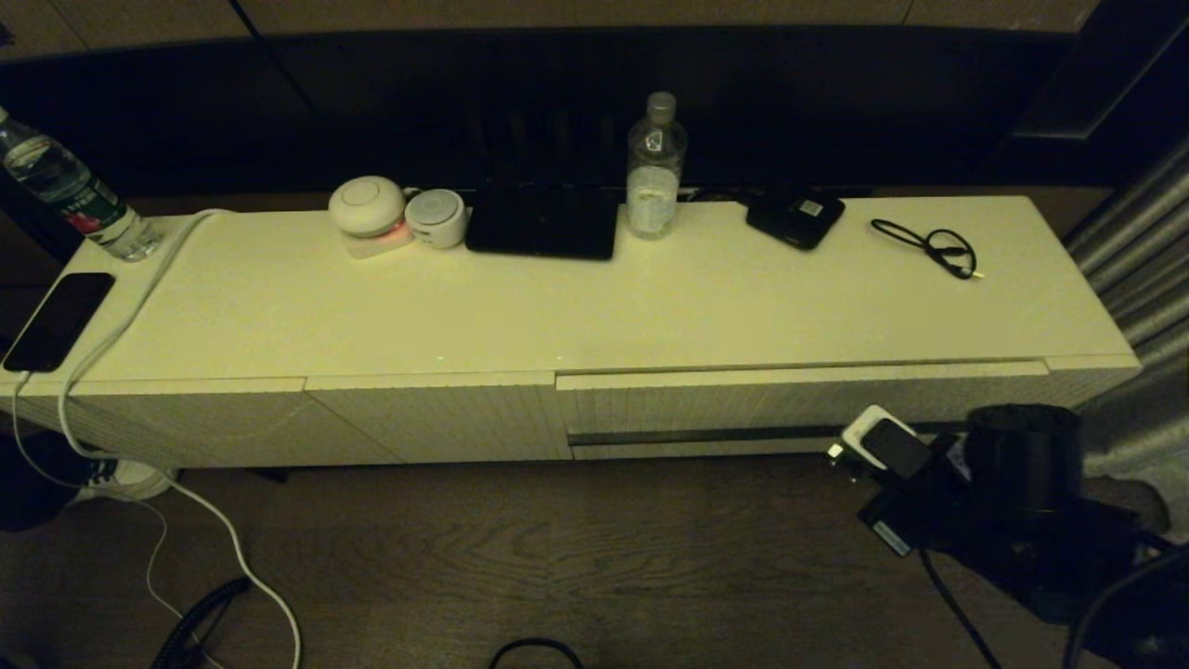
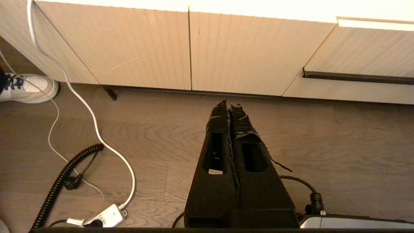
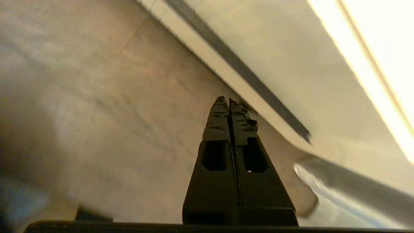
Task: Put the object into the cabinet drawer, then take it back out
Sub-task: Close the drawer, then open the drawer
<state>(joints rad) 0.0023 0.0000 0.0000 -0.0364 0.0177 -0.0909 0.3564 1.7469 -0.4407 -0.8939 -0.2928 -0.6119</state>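
Note:
Next, my right gripper moves back, turns along the drawer front (image 1: 769, 405) and opens before it pulls, because it is shut and slants toward the drawer's dark handle strip (image 3: 267, 93).
The cabinet drawer (image 1: 799, 401) is on the right half of the long cream cabinet, its ribbed front flush and closed. A dark handle strip (image 1: 706, 435) runs along it. My right arm (image 1: 1012, 465) is low at the right, in front of the strip's right end. In the right wrist view the right gripper (image 3: 229, 100) is shut and empty over the wooden floor, just short of the handle strip (image 3: 239, 68). The left gripper (image 2: 229, 105) is also shut and empty above the floor, facing the cabinet's ribbed panels, with the drawer (image 2: 362, 55) off to one side. The object is out of view.
On the cabinet top (image 1: 594, 307) are a water bottle (image 1: 656, 167), a flat black box (image 1: 795, 217), a thin black cable (image 1: 929, 246), two round white devices (image 1: 368, 206), a black slab (image 1: 543, 223), a second bottle (image 1: 74, 195) and a phone (image 1: 58, 321). A white cable (image 1: 121, 325) drops to the floor near a shoe (image 2: 29, 92).

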